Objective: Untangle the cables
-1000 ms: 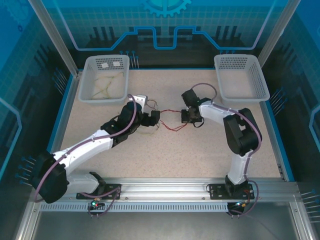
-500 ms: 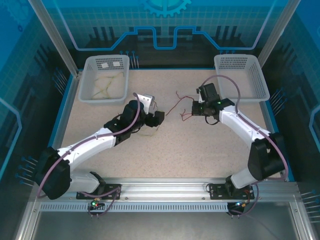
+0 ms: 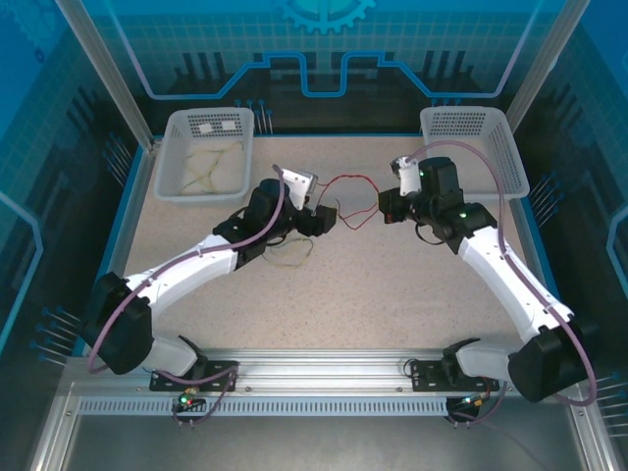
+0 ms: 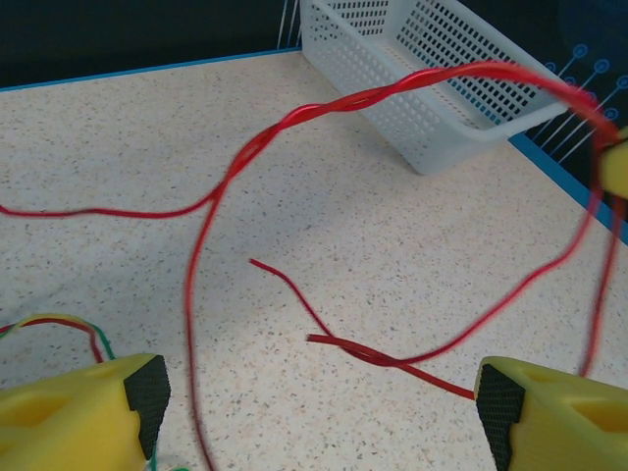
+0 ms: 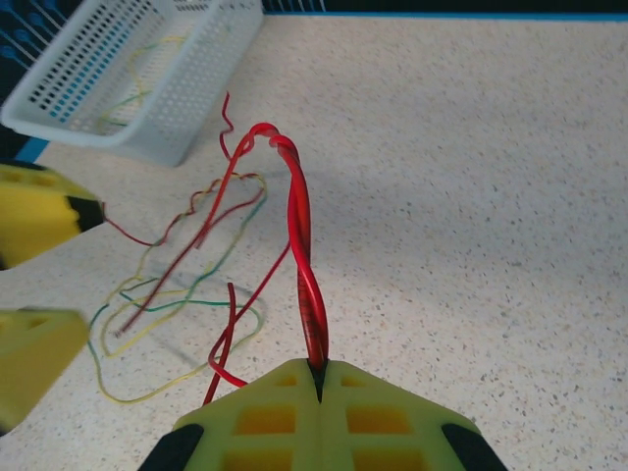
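Observation:
I need to hold one loose end (image 5: 124, 330) with my left gripper before my right gripper draws the other away, because it pinches both red cables in their twist (image 5: 306, 270).
Two red cables (image 3: 349, 181) twisted together arch above the table between my grippers. My right gripper (image 5: 317, 378) is shut on them partway along, and the twisted red pair (image 5: 300, 221) rises straight from its jaws. My left gripper (image 4: 319, 412) is open, its yellow fingers (image 4: 83, 422) wide apart. Loose red cables (image 4: 378, 355) pass between the fingers without being pinched. Pale yellow-green cables (image 5: 167, 306) lie in loops on the table below; from above these cables (image 3: 290, 257) sit just near of the left gripper (image 3: 325, 218). The right gripper (image 3: 389, 204) hangs to its right.
A white basket (image 3: 177, 172) at the back left holds several pale cables. Another white basket (image 3: 515, 167) stands at the back right, and its corner (image 4: 432, 147) is close beyond the red arch. Blue rails edge the speckled table.
The right gripper has carried the red cables up and back, away from the yellow-green loops. The left gripper has moved right and back to meet them, its jaws a little narrower.

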Robot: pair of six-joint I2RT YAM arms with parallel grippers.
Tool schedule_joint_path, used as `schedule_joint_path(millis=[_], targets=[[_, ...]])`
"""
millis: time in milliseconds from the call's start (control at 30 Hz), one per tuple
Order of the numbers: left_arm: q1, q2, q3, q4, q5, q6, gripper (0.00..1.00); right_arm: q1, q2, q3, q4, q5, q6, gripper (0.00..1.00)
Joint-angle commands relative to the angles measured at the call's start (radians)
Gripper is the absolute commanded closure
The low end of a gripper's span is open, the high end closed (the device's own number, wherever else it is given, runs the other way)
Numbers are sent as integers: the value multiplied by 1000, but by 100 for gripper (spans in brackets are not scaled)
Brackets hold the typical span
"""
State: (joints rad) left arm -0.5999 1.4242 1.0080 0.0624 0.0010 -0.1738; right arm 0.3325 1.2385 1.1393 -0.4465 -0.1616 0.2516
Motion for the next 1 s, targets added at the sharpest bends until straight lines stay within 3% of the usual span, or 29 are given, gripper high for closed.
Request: schedule_joint_path(millis=[0,267,333,400,533,600,733,967], targets=[[12,-27,39,-26,-17,33,17,-13,-48,33,-18,-66,-34,100],[14,-15,60,-86,-53,72,19,-16,-106,41,1,-193,-38,100],[13,-11,62,-91,-78,69,25,-15,-113,48,-2,-206,-38,100],[14,-17,56,-87,-93,68,48,-16,-122,51,-5,-208,-42,100],[16,-25,47,-85,-118,71,58,-16,-138,52,-15,-212,-52,100],[16,-31,41,-84,-118,73,75,-18,-143,47,-13,-206,-48,100],[16,-53,21,-68,-122,78,89,-21,-142,26,-5,-192,-47,100],[16,-113,-42,-18,-151,167,97,-23,-115,-47,47,-202,-84,100]])
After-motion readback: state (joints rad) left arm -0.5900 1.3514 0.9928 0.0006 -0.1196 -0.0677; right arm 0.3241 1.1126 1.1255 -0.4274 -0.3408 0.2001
